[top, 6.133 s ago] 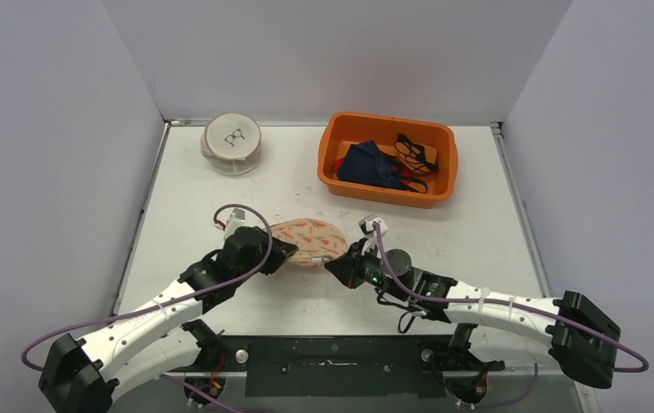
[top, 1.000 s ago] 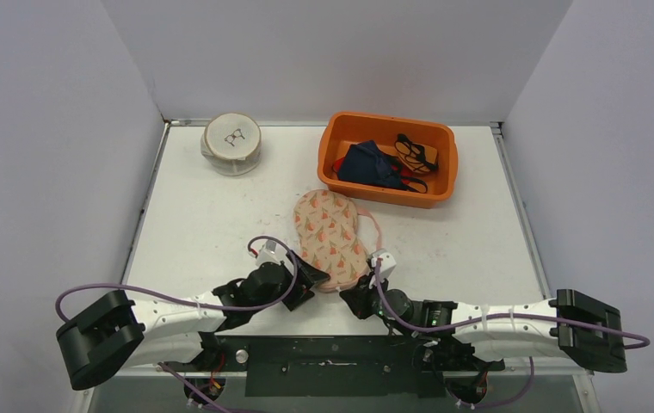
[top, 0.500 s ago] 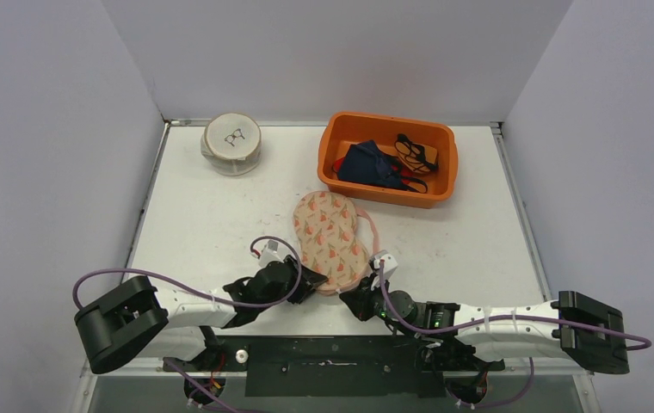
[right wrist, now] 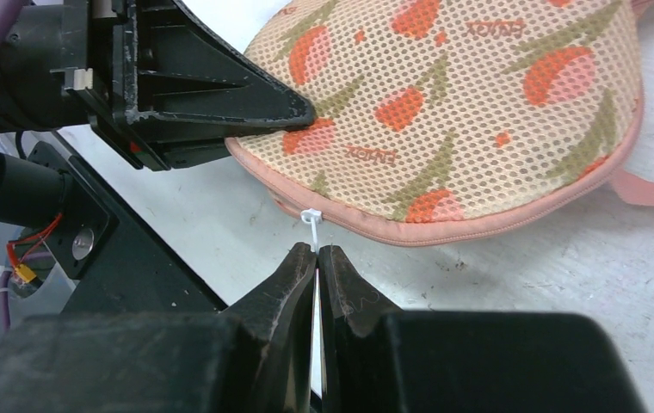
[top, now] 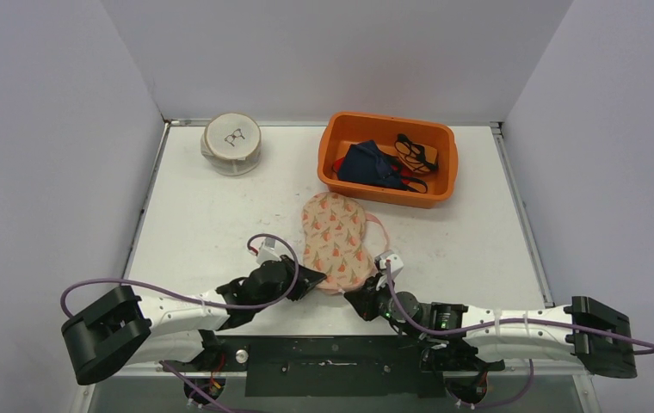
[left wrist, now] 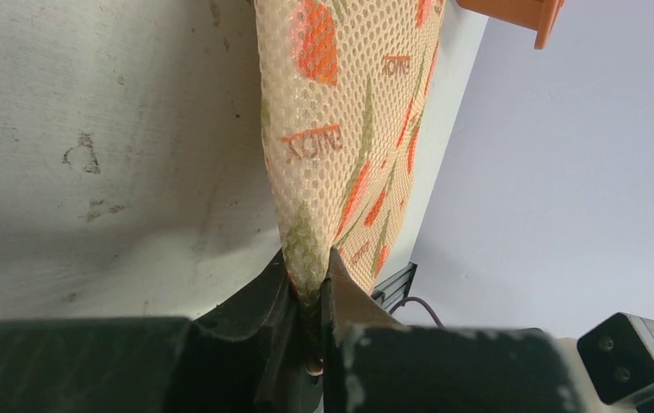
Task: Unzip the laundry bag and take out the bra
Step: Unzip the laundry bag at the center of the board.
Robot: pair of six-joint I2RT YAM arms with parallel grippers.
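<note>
My right gripper needs to let go of the white pull's tip, which it holds now, and grip the pull close to the slider while my left gripper lifts the bag.
The laundry bag is a peach mesh pouch with orange and green leaf print and a pink zipper edge, lying near the table's front middle. It shows in the left wrist view and the right wrist view. My left gripper is shut on the bag's near-left mesh corner. My right gripper is shut on the white zipper pull tab at the bag's near edge. The bra is hidden.
An orange bin with dark clothes stands at the back right. A round white zipped pouch sits at the back left. A pink strap trails from the bag's right side. The black front rail lies just below both grippers.
Both grippers pulled the bag from mid-table toward the front edge and turned it lengthwise. In the last second the bag shifted slightly right and the right gripper moved a little nearer.
</note>
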